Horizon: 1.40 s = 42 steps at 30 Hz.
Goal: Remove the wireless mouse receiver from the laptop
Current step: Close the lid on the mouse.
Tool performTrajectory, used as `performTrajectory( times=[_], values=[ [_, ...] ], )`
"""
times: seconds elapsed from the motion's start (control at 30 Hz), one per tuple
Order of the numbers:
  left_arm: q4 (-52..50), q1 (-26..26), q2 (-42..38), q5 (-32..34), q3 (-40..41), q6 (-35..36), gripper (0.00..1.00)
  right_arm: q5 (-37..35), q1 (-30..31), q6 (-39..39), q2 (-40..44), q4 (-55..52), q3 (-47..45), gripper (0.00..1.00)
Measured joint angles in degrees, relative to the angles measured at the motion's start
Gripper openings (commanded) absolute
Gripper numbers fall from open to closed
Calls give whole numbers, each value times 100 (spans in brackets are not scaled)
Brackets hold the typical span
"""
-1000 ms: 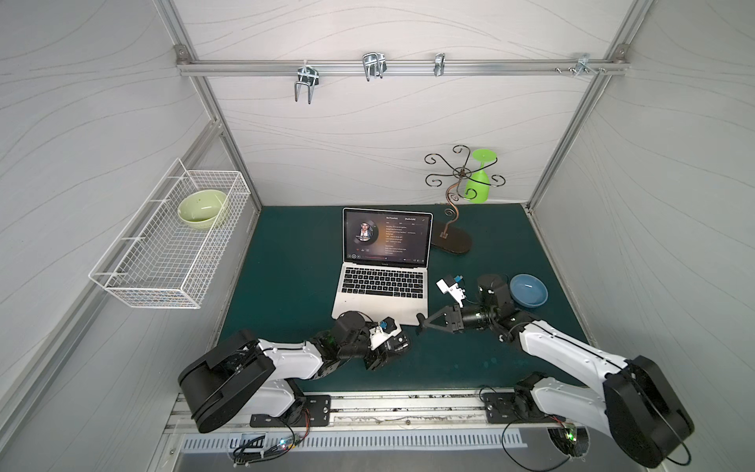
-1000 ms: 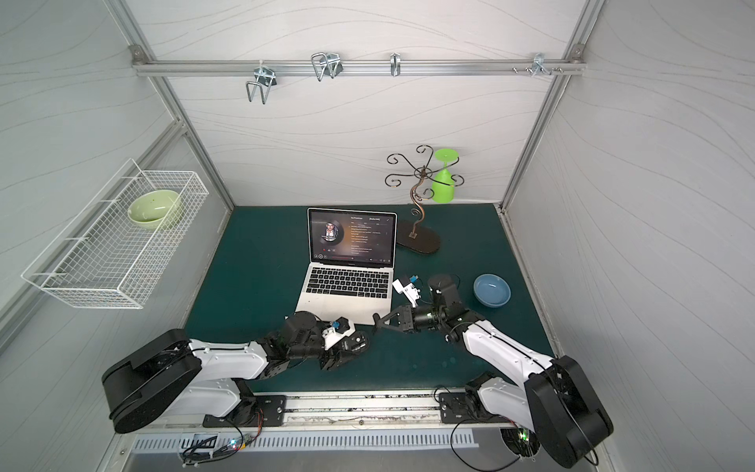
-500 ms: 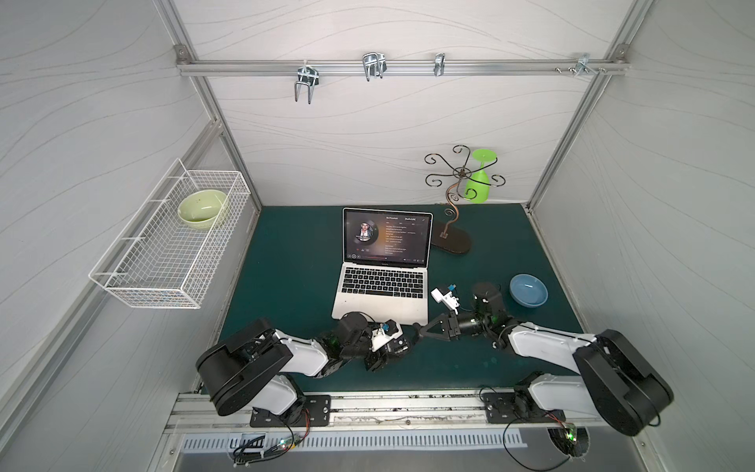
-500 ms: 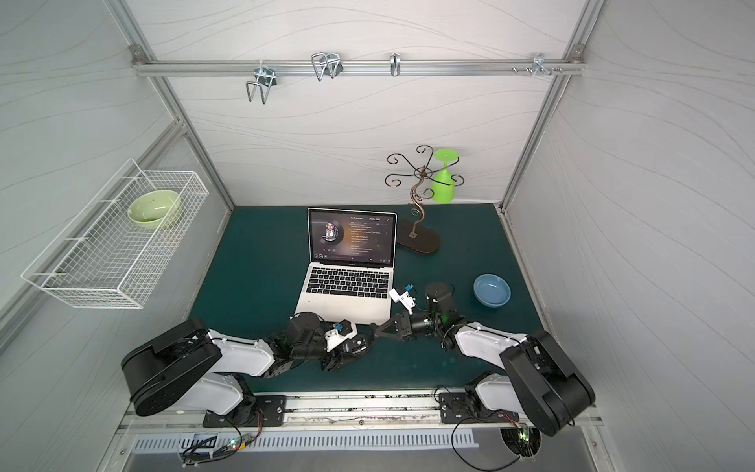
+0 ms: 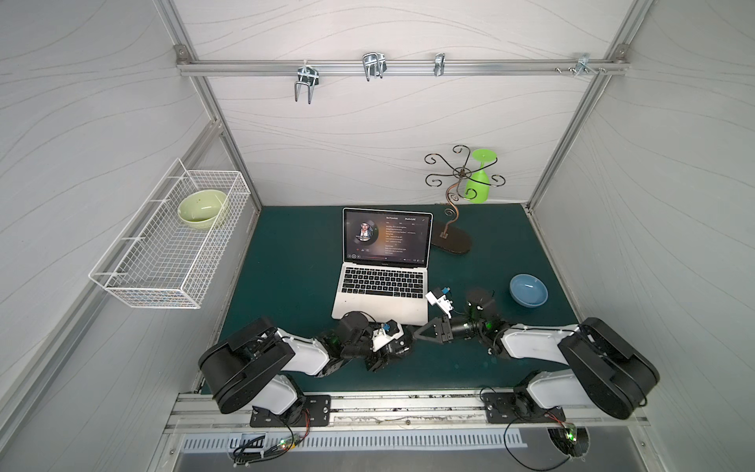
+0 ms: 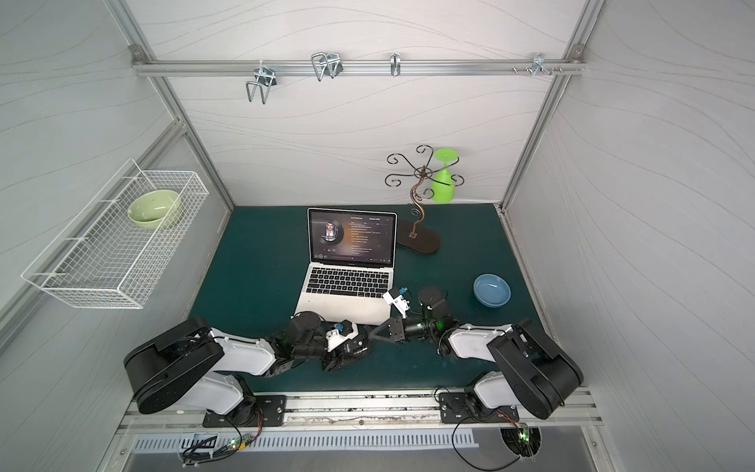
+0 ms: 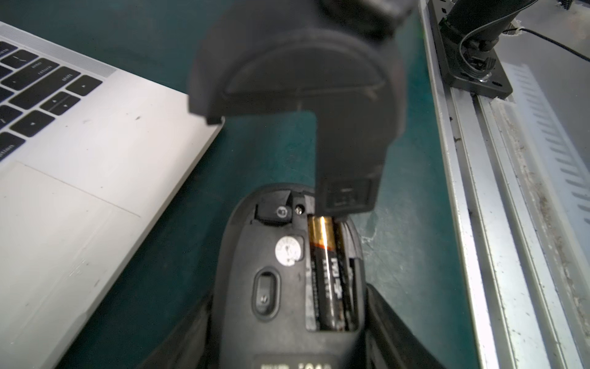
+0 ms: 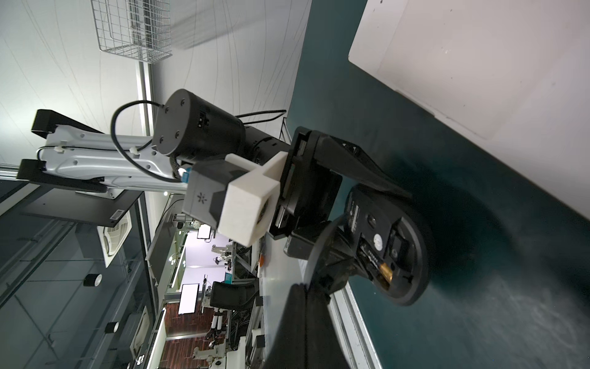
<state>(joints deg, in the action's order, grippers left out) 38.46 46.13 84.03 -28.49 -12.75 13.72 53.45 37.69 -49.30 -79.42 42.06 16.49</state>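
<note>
My right gripper should now lower the cover until it sits on the mouse and then let go, because the battery cover's narrow leg (image 7: pixel 349 184) lines up with the open compartment (image 7: pixel 330 273).
The silver laptop (image 5: pixel 367 306) (image 6: pixel 339 304) stands open on the green mat, its front corner in the left wrist view (image 7: pixel 79 175). No receiver can be made out on it. In front of it, my left gripper (image 5: pixel 384 355) (image 7: pixel 287 332) is shut on a black mouse (image 7: pixel 271 255) (image 8: pixel 399 242) held belly up, its battery (image 7: pixel 325 271) exposed. My right gripper (image 5: pixel 416 333) (image 8: pixel 311 297) is shut on the edge of the mouse's round black battery cover (image 7: pixel 303 64) (image 8: pixel 322 252), which hovers just over the open compartment.
A blue bowl (image 5: pixel 528 290) sits on the mat right of the laptop. A scrolled metal stand (image 5: pixel 451 241) holding a green glass (image 5: pixel 478 180) stands at the back. A wire basket (image 5: pixel 163 261) hangs on the left wall. The metal rail (image 5: pixel 367 404) runs along the front.
My right arm has folded lower and brought its gripper leftward up to the left gripper and the mouse. The left arm's elbow has dropped; its gripper has hardly shifted.
</note>
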Motion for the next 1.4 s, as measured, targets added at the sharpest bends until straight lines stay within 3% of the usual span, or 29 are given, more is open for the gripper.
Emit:
performTrajectory(
  times=[0.23, 0.63, 0.83, 1.17, 1.4],
  values=[
    [-2, -2, 140, -111, -131, 0, 0, -542, 306, 63, -271, 588, -264, 0],
    [-85, -44, 229, -109, -138, -26, 0, -763, 354, 125, -772, 1316, -365, 0],
    [-76, -76, 238, -114, -138, -31, 0, -745, 354, 118, -992, 1606, -428, 0],
    [-76, -87, 238, -105, -138, 11, 0, -319, 317, -240, -2109, 2761, -402, 0],
    [-79, -87, 238, -98, -138, 20, 0, -227, 234, -315, -2166, 2822, -422, 0]
  ],
)
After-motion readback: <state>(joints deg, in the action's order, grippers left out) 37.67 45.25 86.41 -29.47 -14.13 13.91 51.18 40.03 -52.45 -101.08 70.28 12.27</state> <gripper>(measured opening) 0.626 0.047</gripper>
